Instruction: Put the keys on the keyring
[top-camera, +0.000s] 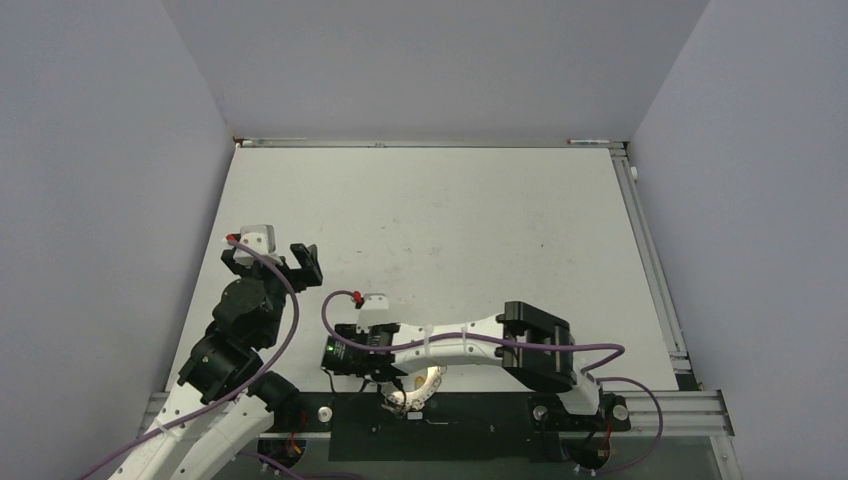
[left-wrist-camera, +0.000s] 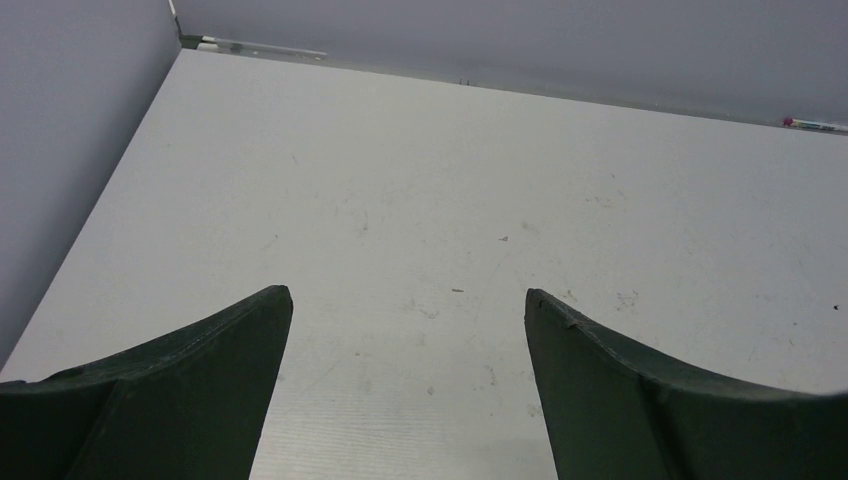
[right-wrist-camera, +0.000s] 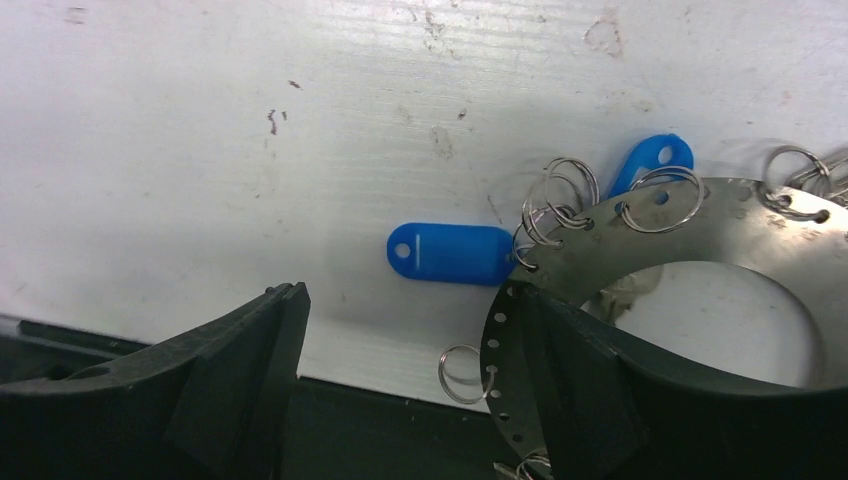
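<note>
The keyring rests flat over the black strip's edge (top-camera: 410, 397), so next my right gripper squeezes the keyring's rim (right-wrist-camera: 497, 338) near the blue tag, drags it inward, then raises it.
The keyring (right-wrist-camera: 720, 235) is a flat silvery hoop with small holes along its rim. It lies at the table's near edge and also shows in the top view (top-camera: 428, 385). A blue plastic key tag hangs from a rim hole by small wire rings. A second blue tag (right-wrist-camera: 655, 160) lies behind the rim, and more wire rings (right-wrist-camera: 795, 180) sit at the right. My right gripper (right-wrist-camera: 405, 292) is open and empty. Its right finger (right-wrist-camera: 600, 380) hangs over the hoop's left rim, and the blue tag lies just beyond its tips. My left gripper (left-wrist-camera: 408, 295) is open and empty over bare table at the left (top-camera: 305, 262).
A black strip (right-wrist-camera: 380, 430) runs along the table's near edge under my right gripper. Grey walls close in the left, back and right sides. A pen-like object (left-wrist-camera: 815, 125) lies at the far right edge. A loose wire ring (right-wrist-camera: 462, 375) sticks out from the hoop's rim.
</note>
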